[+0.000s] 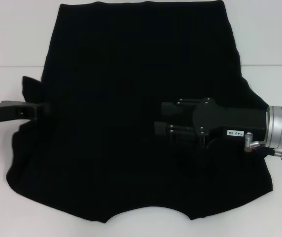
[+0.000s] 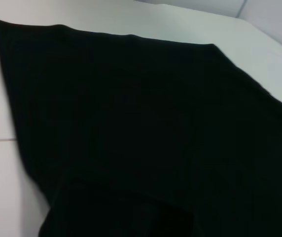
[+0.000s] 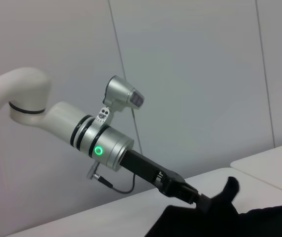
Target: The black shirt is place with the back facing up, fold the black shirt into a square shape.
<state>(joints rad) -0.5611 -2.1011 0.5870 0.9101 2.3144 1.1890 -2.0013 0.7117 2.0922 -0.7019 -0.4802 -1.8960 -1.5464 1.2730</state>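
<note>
My left gripper carries on folding the sleeve (image 1: 31, 90) it holds beside the shirt's flat body (image 1: 77, 116) inward until the sleeve rests over the body, then lets go.
The black shirt (image 1: 131, 69) lies spread flat over the white table, its curved neckline at the near edge. It fills most of the left wrist view (image 2: 156, 113), with white table showing at the left and top. At the shirt's left edge, by the sleeve, my left gripper (image 1: 43, 109) is shut on the fabric. The right wrist view shows this left gripper (image 3: 205, 201) pinching a raised tuft of the shirt (image 3: 229, 190). My right gripper (image 1: 161, 123) reaches in from the right and hovers over the shirt's middle, pointing left, with nothing visibly held.
The white table (image 1: 8, 39) shows bare on both sides of the shirt and along the near edge. A seam line crosses the tabletop (image 1: 13, 66). A grey wall (image 3: 190, 74) stands behind the left arm.
</note>
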